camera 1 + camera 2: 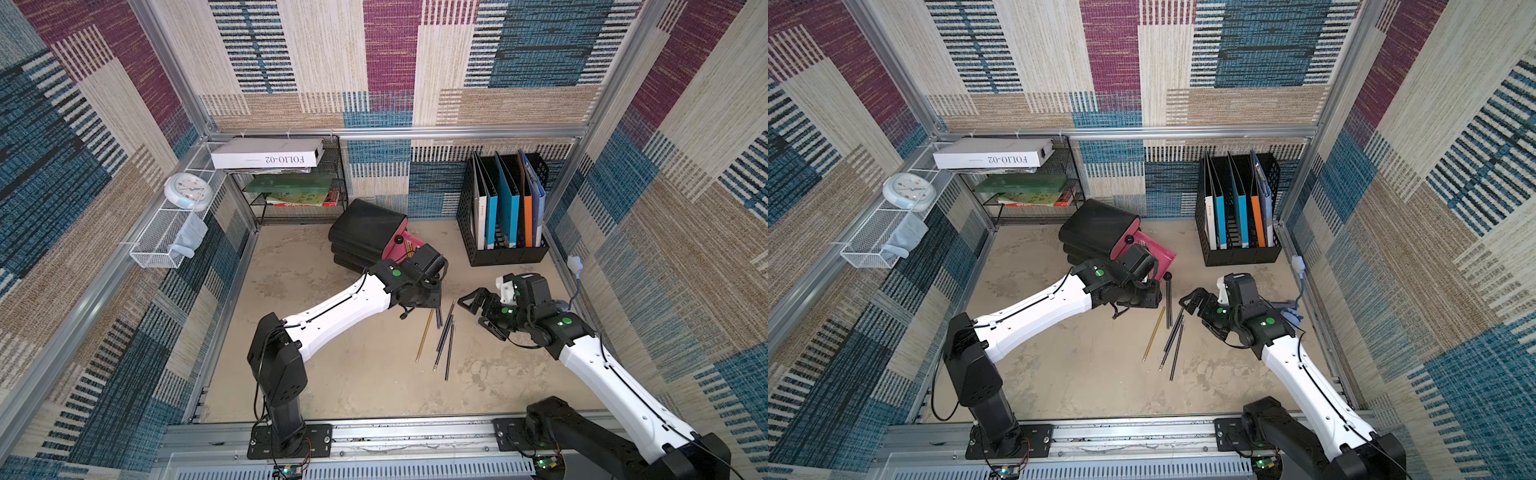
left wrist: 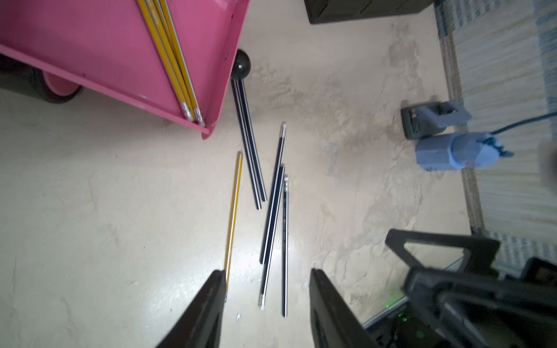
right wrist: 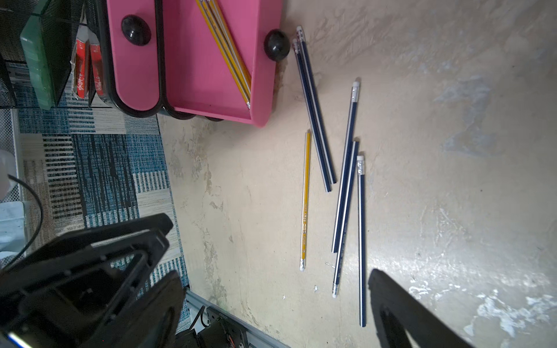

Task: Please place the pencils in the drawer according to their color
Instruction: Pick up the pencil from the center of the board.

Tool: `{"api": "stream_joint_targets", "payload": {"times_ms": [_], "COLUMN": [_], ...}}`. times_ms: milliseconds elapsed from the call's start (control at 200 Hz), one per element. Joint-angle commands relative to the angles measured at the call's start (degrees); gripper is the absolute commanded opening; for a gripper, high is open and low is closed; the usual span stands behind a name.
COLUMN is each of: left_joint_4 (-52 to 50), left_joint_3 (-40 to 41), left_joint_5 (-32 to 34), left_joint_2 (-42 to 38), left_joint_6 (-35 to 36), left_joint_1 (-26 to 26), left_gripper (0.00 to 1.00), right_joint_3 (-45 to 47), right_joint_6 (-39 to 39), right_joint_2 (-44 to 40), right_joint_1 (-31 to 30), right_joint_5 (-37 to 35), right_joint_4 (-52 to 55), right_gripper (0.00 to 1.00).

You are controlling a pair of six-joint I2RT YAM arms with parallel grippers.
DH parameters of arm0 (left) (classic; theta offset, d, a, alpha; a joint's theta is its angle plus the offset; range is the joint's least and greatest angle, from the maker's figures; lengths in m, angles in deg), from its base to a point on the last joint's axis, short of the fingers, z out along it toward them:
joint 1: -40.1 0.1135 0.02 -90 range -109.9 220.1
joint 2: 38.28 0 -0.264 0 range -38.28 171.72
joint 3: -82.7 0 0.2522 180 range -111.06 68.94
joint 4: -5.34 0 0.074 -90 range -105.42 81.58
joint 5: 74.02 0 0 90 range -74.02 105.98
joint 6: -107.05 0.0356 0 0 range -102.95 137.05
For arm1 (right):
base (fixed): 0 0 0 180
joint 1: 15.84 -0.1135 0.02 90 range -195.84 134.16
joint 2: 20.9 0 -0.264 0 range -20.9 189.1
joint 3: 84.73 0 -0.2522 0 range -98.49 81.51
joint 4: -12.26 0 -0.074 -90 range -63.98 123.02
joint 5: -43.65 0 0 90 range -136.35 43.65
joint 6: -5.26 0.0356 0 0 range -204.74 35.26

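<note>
The yellow pencil is parted from the navy pencils by a clear gap (image 1: 429,349), so my left gripper should keep going down until its fingers close on the yellow pencil's near end (image 1: 417,359).
The black drawer unit (image 1: 365,232) stands at the back with one pink drawer (image 2: 90,54) pulled out. Three yellow pencils (image 2: 171,60) lie aslant inside it. On the table in front lie one yellow pencil (image 1: 424,340) and several navy pencils (image 1: 446,336), also seen in a top view (image 1: 1173,336). My left gripper (image 2: 267,272) hangs open over the near ends of these pencils, holding nothing. The yellow pencil (image 2: 233,211) ends beside one fingertip (image 2: 217,280). My right gripper (image 1: 478,311) stands wide open and empty to the right of the pencils, in its wrist view (image 3: 274,274) above their ends.
A black file holder (image 1: 505,216) with folders stands at the back right. A wire shelf (image 1: 291,187) with books and a white box is at the back left. A clock (image 1: 187,191) sits on a white mesh rack. A blue-grey plug (image 2: 452,150) lies by the right wall.
</note>
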Motion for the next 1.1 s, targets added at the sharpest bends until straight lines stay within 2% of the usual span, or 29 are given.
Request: {"api": "stream_joint_targets", "payload": {"times_ms": [0, 225, 521, 1097], "left_joint_4": [-0.8, -0.9, -1.6, -0.8], "left_joint_3": [3.8, 11.2, 14.3, 14.1], "left_joint_5": [1.5, 1.3, 3.7, 5.0], "left_joint_2": [-2.3, -3.5, 2.1, 10.8], "left_joint_6": [3.9, 5.4, 7.2, 8.4], "left_joint_1": [-1.1, -4.5, -10.2, -10.6], "left_gripper": [0.49, 0.49, 0.49, 0.49], "right_joint_3": [0.3, 0.8, 1.9, 2.7], "right_joint_6": [-0.2, -0.3, -0.3, -0.2], "right_joint_2": [-0.3, -0.7, -1.1, -1.8], "right_joint_1": [0.0, 0.0, 0.0, -0.1], "right_joint_5": [0.2, 0.2, 0.2, -0.1], "right_joint_4": [-0.3, -0.2, 0.3, 0.9], "right_gripper": [0.99, 0.99, 0.99, 0.99]}}
